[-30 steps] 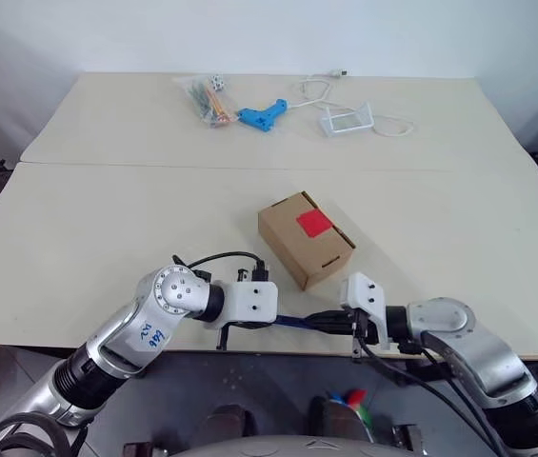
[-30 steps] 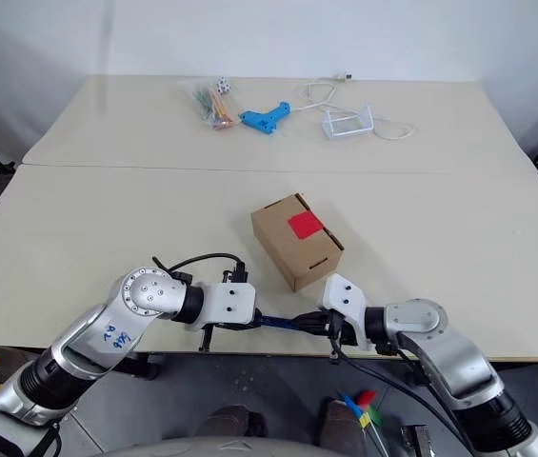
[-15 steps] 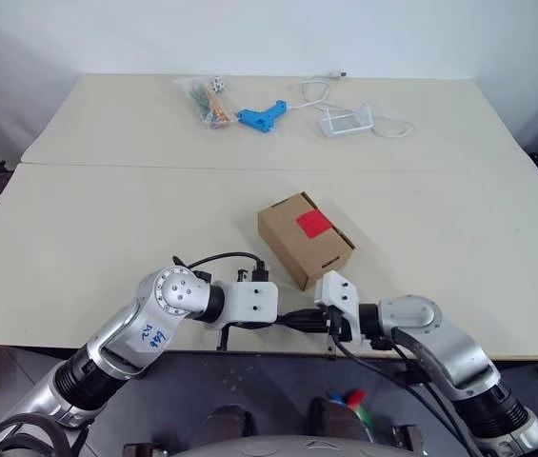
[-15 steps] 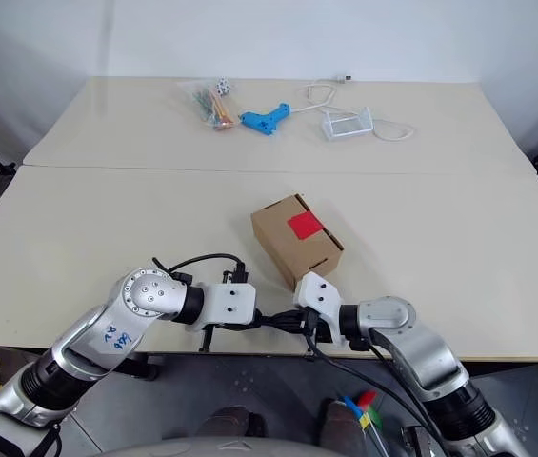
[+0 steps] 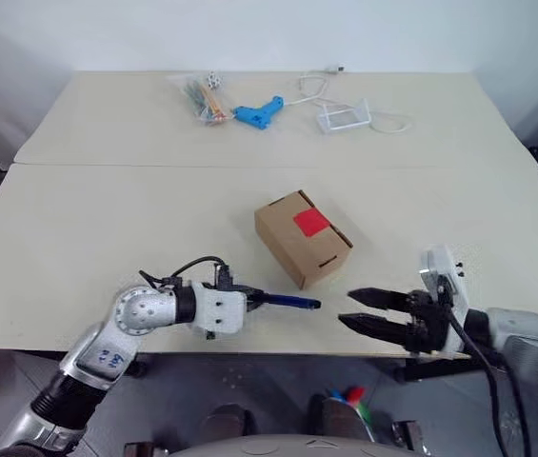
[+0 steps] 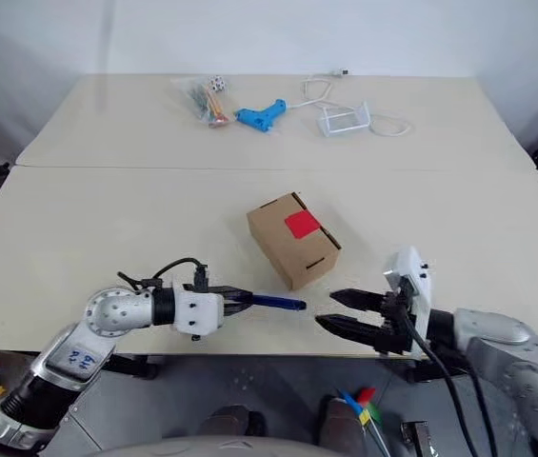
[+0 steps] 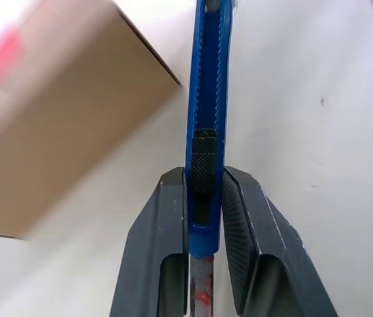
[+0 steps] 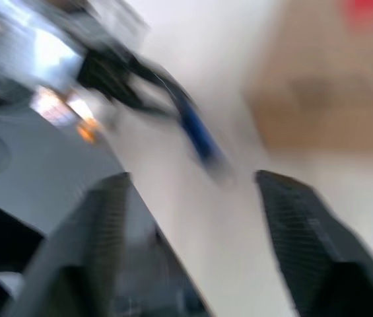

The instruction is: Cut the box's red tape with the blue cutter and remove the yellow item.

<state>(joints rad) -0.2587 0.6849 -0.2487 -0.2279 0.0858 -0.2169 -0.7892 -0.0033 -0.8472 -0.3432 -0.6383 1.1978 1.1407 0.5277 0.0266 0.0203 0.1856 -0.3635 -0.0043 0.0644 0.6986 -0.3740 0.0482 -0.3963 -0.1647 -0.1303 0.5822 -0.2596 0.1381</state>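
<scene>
The robot's right gripper should take the blue cutter by its loose end [image 5: 310, 304] before cutting the red tape, because the blue cutter's blade [image 7: 201, 285] points back into the left gripper.
The brown cardboard box [image 5: 302, 240] sits mid-table with the red tape [image 5: 311, 223] on its top. In front of it my left gripper [image 5: 249, 299] is shut on the blue cutter [image 5: 289, 302], which lies about level and points right, just off the box's near corner. The left wrist view has the cutter [image 7: 206, 99] clamped between both fingers [image 7: 166, 251], with the box [image 7: 61, 125] beside it. My right gripper [image 5: 347, 308] stands open to the right of the cutter's tip, nothing between its fingers [image 8: 100, 251]. The yellow item is on the floor at the left.
At the table's far side lie a clear bag of coloured sticks [image 5: 204, 99], a light-blue gun-shaped tool [image 5: 257, 113], and a clear stand with a white cable [image 5: 345, 118]. Both grippers hover near the table's front edge [image 5: 278, 350].
My right gripper let go of the cutter, opened wide and drew back to the right. The left gripper kept the cutter and shifted a little left.
</scene>
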